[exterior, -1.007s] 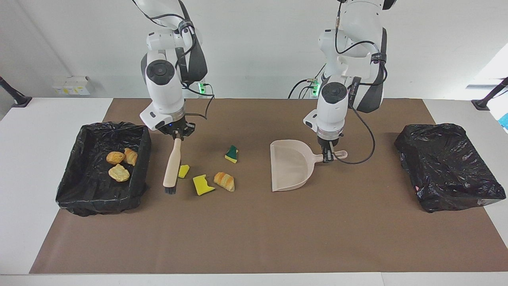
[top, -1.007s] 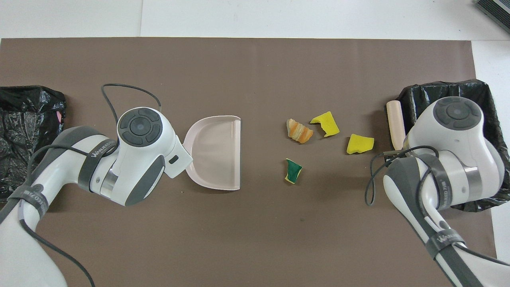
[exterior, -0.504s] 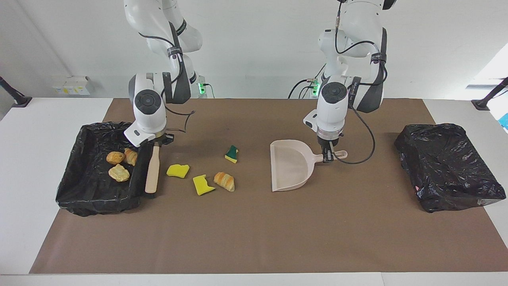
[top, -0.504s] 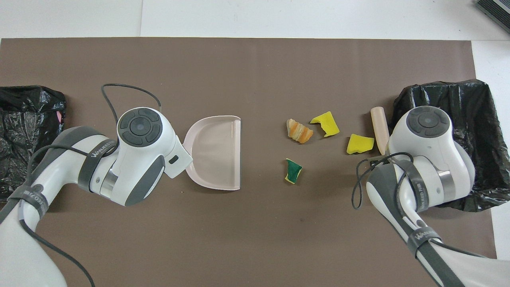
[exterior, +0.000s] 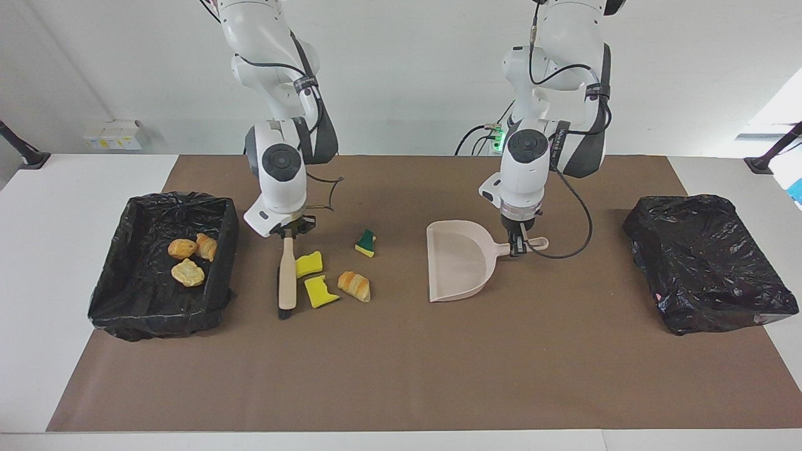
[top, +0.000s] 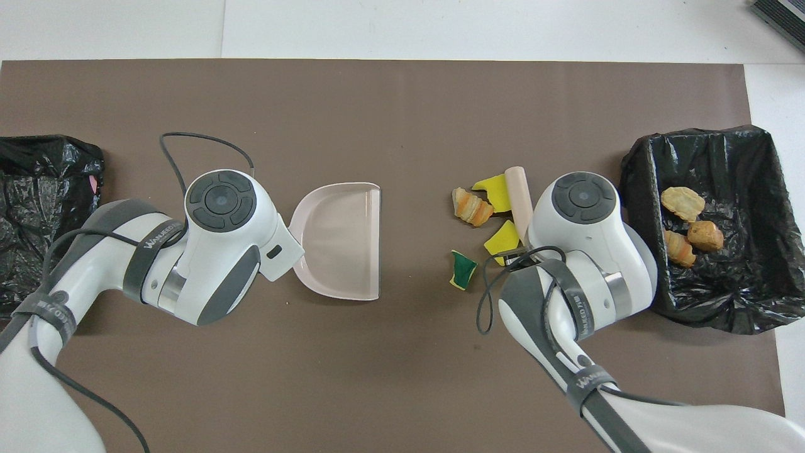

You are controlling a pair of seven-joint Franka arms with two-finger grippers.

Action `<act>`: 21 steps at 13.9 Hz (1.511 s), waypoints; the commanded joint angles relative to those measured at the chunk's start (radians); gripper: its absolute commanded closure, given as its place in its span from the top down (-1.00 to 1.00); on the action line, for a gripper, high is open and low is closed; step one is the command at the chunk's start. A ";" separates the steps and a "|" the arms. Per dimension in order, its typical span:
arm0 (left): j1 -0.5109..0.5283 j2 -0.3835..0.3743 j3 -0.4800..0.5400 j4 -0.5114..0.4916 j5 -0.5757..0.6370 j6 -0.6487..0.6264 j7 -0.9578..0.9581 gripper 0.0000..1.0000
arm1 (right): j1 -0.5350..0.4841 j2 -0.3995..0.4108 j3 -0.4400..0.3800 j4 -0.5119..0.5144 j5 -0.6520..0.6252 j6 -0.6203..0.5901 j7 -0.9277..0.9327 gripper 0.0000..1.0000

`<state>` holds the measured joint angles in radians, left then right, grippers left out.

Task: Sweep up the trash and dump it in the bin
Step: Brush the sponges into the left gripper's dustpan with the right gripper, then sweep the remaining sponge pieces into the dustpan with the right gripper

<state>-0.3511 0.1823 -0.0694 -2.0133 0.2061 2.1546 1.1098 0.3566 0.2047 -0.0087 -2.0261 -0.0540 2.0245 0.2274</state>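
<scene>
The green-faced sponge chunk (top: 461, 269) lies off the brush's end, nearer to the robots, so my right gripper should bring the brush back behind that chunk for another sweep.
My right gripper (exterior: 287, 233) is shut on the handle of the beige hand brush (exterior: 287, 275), bristles down on the mat. The brush touches two yellow sponge chunks (exterior: 309, 264) (exterior: 321, 292). A croissant piece (exterior: 354, 285) lies beside them, and a green-faced sponge chunk (exterior: 366, 243) nearer to the robots. My left gripper (exterior: 517, 247) is shut on the handle of the beige dustpan (exterior: 457, 266), which lies flat with its mouth toward the scraps. Three pastry pieces (top: 682, 202) lie in the black-lined bin (exterior: 222, 263) at the right arm's end.
A second black-bagged bin (exterior: 708, 269) sits at the left arm's end of the table. The brown mat (exterior: 401, 376) covers the table between the two bins. A cable (top: 201, 141) loops from the left hand over the mat.
My right gripper has swung the brush from beside the bin toward the dustpan, pushing one yellow sponge chunk up next to the other. The left arm and dustpan have not moved.
</scene>
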 commanded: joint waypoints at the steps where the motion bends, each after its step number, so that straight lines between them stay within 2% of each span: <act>1: -0.016 -0.035 0.010 -0.047 0.013 0.018 -0.050 -1.00 | 0.054 0.053 0.003 0.056 0.074 0.006 -0.005 -1.00; 4: -0.016 -0.038 0.010 -0.051 0.015 0.004 -0.100 -1.00 | 0.135 0.064 0.003 0.084 0.202 0.038 -0.005 -1.00; 7: -0.016 -0.044 0.010 -0.061 0.015 0.005 -0.120 -1.00 | 0.206 0.123 0.003 0.122 0.339 0.100 0.006 -1.00; 10: -0.016 -0.044 0.010 -0.061 0.015 0.005 -0.151 -1.00 | 0.252 0.157 0.001 0.187 0.501 0.138 0.067 -1.00; 12: -0.014 -0.044 0.010 -0.061 0.015 0.007 -0.153 -1.00 | 0.288 0.176 0.001 0.233 0.566 0.138 0.140 -1.00; 15: -0.014 -0.046 0.010 -0.061 0.015 0.005 -0.153 -1.00 | 0.272 0.151 -0.005 0.251 0.543 0.093 0.164 -1.00; 17: -0.014 -0.046 0.010 -0.067 0.015 0.007 -0.151 -1.00 | 0.257 0.101 -0.030 0.245 0.528 -0.007 0.187 -1.00; 21: -0.016 -0.053 0.008 -0.076 0.027 0.007 -0.151 -1.00 | 0.142 -0.005 -0.036 0.231 0.387 -0.196 0.283 -1.00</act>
<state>-0.3519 0.1579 -0.0696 -2.0480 0.2089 2.1497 0.9890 0.5454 0.2615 -0.0512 -1.7733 0.3826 1.9037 0.4449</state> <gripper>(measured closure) 0.687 0.749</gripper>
